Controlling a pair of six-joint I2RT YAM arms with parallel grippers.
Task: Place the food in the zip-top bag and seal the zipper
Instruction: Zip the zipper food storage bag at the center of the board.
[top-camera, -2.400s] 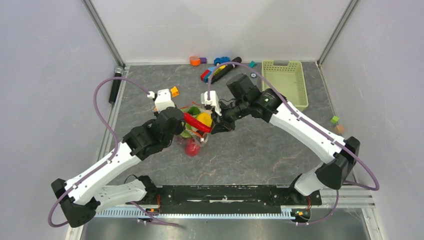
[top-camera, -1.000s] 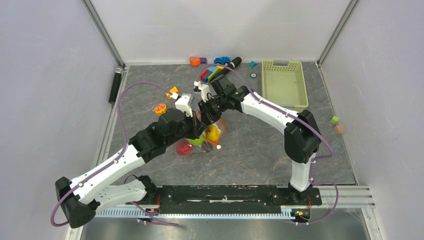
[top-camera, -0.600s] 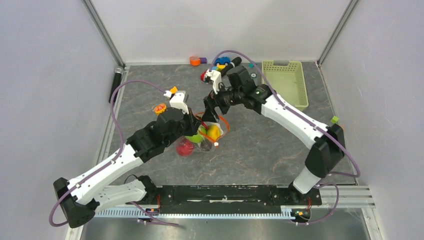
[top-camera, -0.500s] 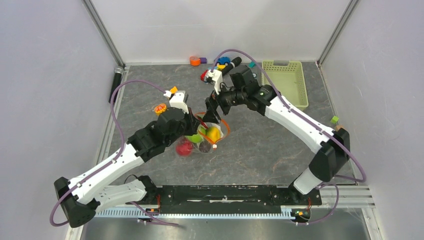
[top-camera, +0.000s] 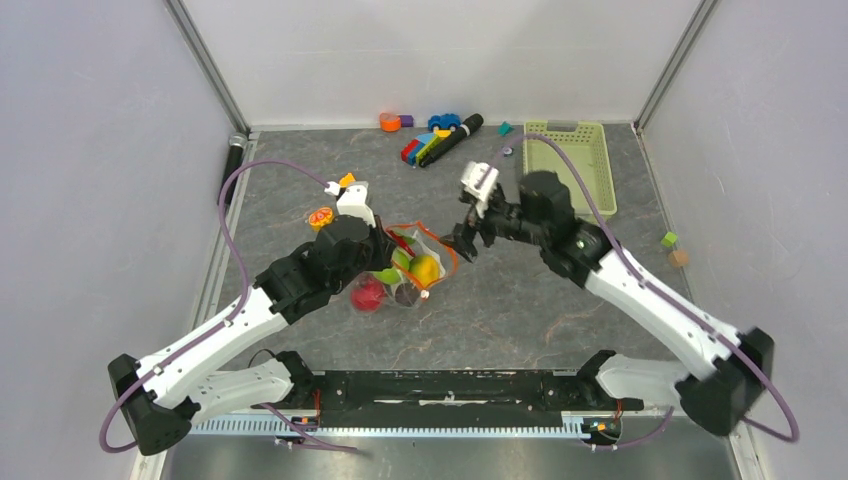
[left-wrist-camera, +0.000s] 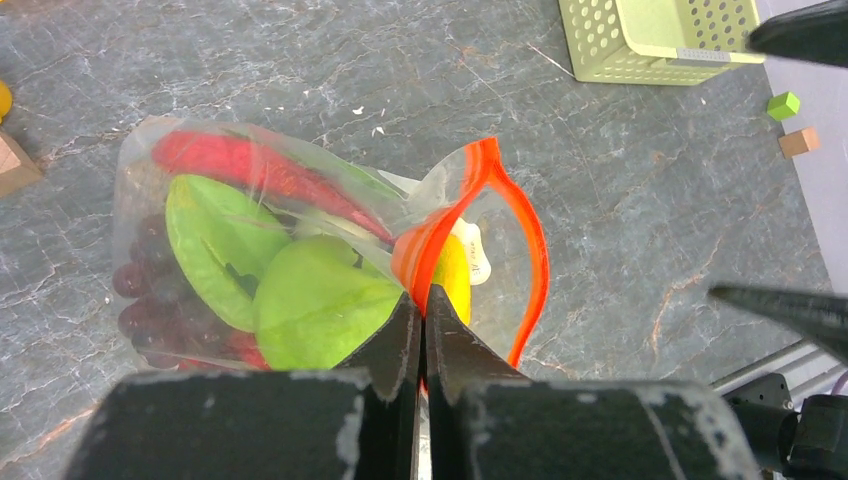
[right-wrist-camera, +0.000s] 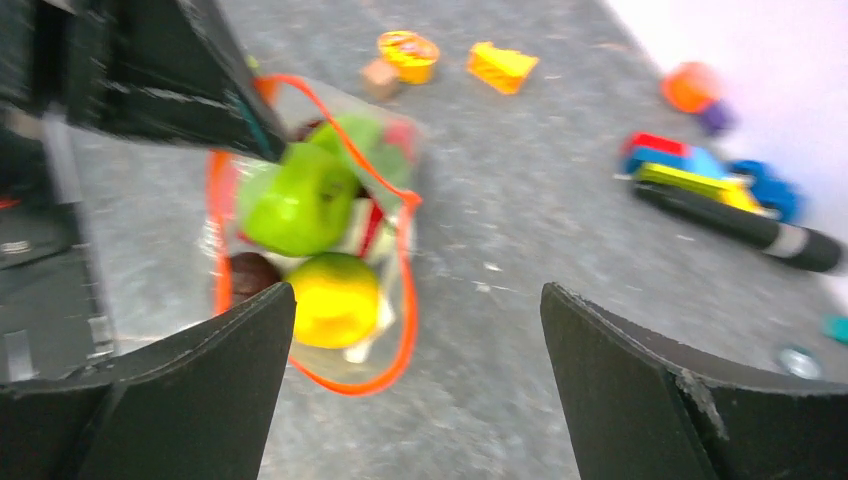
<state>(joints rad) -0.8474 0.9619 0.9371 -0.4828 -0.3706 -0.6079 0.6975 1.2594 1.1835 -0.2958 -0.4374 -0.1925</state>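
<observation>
I expect the red fruit to move along inside the bag when I pull the zipper, because clear film wraps around the red fruit at the bag's near end.
The clear zip-top bag lies mid-table, its mouth gaping toward the right. Food shows through it: a green fruit, a red chili, dark grapes and a yellow fruit. A red fruit sits at the bag's near end. The red-orange zipper loops open. My left gripper is shut on the zipper strip at the middle of the mouth's left edge. My right gripper hovers open just right of the mouth, with nothing between its fingers.
A pale green basket stands at the back right. Coloured toy blocks and a black marker lie along the back. An orange-slice toy sits left of the bag. Two small blocks rest by the right wall.
My right gripper has opened wide, let go at the bag's mouth and swung away to the right. The left gripper keeps its hold on the zipper strip.
</observation>
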